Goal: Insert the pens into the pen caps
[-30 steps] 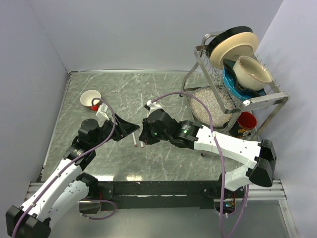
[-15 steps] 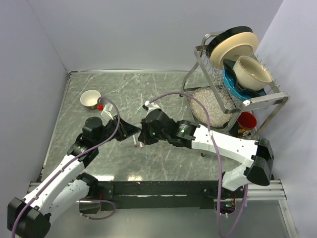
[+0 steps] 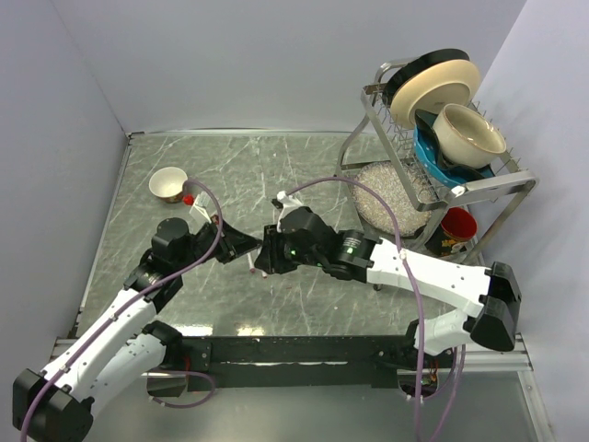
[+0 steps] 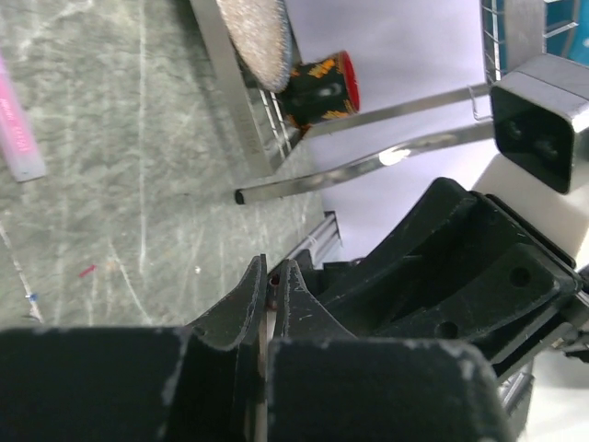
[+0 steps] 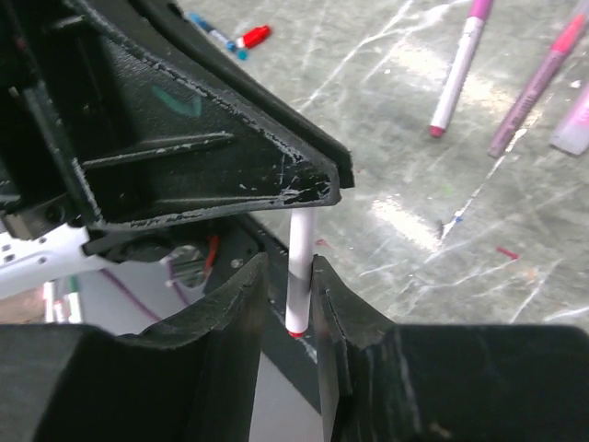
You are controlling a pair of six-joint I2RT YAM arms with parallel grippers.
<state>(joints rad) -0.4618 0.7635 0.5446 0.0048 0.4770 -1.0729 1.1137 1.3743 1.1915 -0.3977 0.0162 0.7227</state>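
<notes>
My left gripper covers the white pen's tip (image 5: 303, 219), so next my right gripper takes the pen's red end (image 5: 296, 331) before my left gripper fetches the red pen cap.
A thin white pen (image 5: 301, 267) with a red end stands upright between the fingers of my right gripper (image 5: 290, 262). Those fingers are open, with a gap on the pen's left side. My left gripper (image 4: 270, 267) is shut on the same pen (image 4: 262, 322), whose reddish end shows at the fingertips. From above, the left gripper (image 3: 250, 247) and right gripper (image 3: 263, 261) meet tip to tip over the table's middle, with the pen (image 3: 254, 268) peeking out below. A red pen cap (image 5: 255, 36) and several pink-ended pens (image 5: 457, 74) lie on the table.
A small bowl (image 3: 168, 183) sits at the back left. A metal dish rack (image 3: 433, 120) with plates and bowls stands at the back right, over a bumpy glass plate (image 3: 391, 193) and a red cup (image 3: 457, 224). A pink pen (image 4: 14, 120) lies on the table.
My left gripper has come in beside the right one and shut on the pen. The right gripper's fingers, shut on the pen before, have parted a little.
</notes>
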